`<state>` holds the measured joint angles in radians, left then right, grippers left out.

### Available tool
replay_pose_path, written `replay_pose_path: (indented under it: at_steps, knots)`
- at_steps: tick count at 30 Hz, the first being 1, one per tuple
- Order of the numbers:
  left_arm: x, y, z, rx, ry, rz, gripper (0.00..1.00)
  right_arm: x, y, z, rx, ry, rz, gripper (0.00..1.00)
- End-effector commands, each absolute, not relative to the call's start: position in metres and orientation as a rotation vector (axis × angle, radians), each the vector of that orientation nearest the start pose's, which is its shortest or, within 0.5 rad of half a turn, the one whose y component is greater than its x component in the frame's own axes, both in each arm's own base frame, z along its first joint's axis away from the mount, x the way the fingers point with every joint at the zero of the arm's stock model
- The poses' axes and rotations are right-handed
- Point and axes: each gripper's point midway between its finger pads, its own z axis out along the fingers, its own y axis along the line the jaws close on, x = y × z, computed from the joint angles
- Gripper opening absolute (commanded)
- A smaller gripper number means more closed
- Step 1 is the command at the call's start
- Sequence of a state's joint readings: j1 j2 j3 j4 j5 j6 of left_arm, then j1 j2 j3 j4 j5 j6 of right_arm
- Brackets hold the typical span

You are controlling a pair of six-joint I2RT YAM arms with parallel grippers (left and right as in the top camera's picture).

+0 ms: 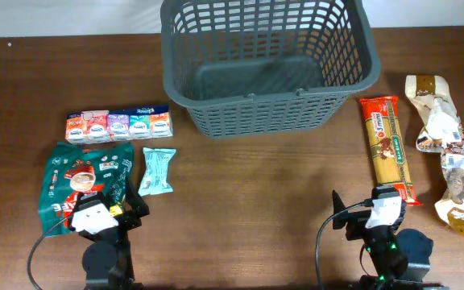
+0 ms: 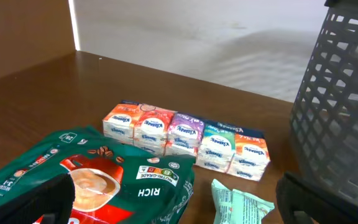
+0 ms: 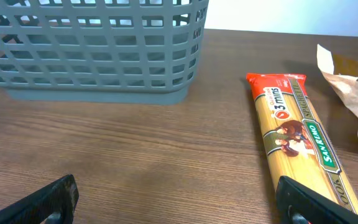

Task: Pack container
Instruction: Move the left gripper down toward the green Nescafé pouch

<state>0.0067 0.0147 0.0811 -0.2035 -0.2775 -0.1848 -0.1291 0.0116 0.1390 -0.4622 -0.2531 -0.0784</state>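
Observation:
The flat coffee bag [image 1: 84, 175] has my left gripper pointing level across it, so that gripper should go up and then come down from above on the bag's edge [image 1: 128, 166] next to the mint-green packet.
The dark grey basket [image 1: 264, 64] stands at the back centre of the table and holds nothing; its lattice wall shows in the left wrist view [image 2: 344, 106] and the right wrist view [image 3: 92, 56]. My left gripper [image 1: 107, 213] is open and empty at the front left, over the lower edge of a green coffee bag [image 1: 83, 181] [image 2: 92, 186]. My right gripper [image 1: 369, 217] is open and empty at the front right, its right finger by the near end of a spaghetti packet [image 1: 389, 145] [image 3: 297, 137].
A row of tissue packs [image 1: 119, 125] [image 2: 188, 140] lies behind the coffee bag. A small mint-green packet [image 1: 156, 171] [image 2: 241, 205] lies to its right. Crumpled brown-and-white snack bags [image 1: 449, 153] [image 3: 353, 93] lie at the far right.

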Motion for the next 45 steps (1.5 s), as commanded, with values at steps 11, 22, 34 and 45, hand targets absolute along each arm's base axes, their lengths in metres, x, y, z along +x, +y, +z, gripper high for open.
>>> replay_pose_path:
  at_steps: [11,22,34,45]
  knots:
    - [0.237,0.044,0.179,-0.353,1.577,0.059,0.99,0.223,0.017,0.129,-0.126,1.881,0.114,0.99]
    - [0.221,0.035,0.224,-0.35,1.721,0.012,0.99,0.211,0.043,0.181,-0.242,1.787,0.236,0.99]
    - [0.291,0.03,0.31,-0.182,2.182,0.145,0.99,0.208,0.003,0.266,-0.182,2.201,0.002,0.99]
    - [0.375,0.068,0.305,-0.231,2.482,0.23,0.99,0.25,0.008,0.332,-0.213,2.355,0.11,0.99]
